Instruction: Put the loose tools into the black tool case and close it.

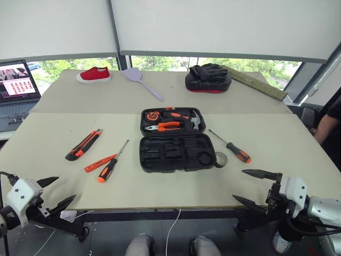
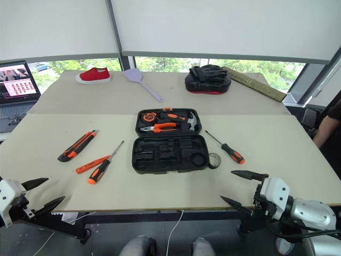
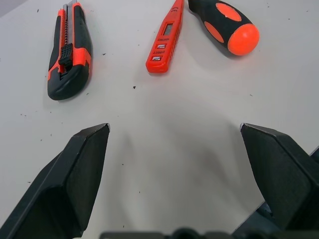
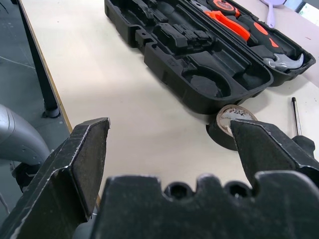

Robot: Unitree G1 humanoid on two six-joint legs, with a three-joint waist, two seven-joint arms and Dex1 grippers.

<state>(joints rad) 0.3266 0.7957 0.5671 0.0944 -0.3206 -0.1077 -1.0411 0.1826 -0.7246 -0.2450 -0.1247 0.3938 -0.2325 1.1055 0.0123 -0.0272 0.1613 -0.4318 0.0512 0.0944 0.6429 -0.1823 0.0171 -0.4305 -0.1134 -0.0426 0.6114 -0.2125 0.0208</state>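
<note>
My gripper will lower the screwdriver (image 1: pixel 108 169) into a long empty hollow (image 1: pixel 171 141) that runs along the hinge side of the tool case's near half, so the screwdriver should settle lengthwise there.
The black tool case (image 1: pixel 160 156) lies open mid-table; its far half holds pliers, a hammer and a tape measure, and the near half's recesses are bare. Left of it lie a utility knife (image 1: pixel 83 144), a thin orange tool (image 1: pixel 100 163) and a screwdriver (image 1: pixel 113 161). Right of the case are a second screwdriver (image 1: pixel 230 146) and a grey tape roll (image 1: pixel 221 159) touching its corner. My left gripper (image 1: pixel 65 189) hangs open off the table's front-left edge, short of the knife (image 3: pixel 69 52). Open too, my right gripper (image 1: pixel 238 184) hovers at the front-right edge, facing the tape roll (image 4: pixel 227 124).
At the back of the table lie a red shoe (image 1: pixel 94 74), a lilac spatula (image 1: pixel 139 79) and a black padded mitt (image 1: pixel 208 78). A laptop (image 1: pixel 17 85) stands at far left. A person's arm (image 1: pixel 327 125) shows at the right edge.
</note>
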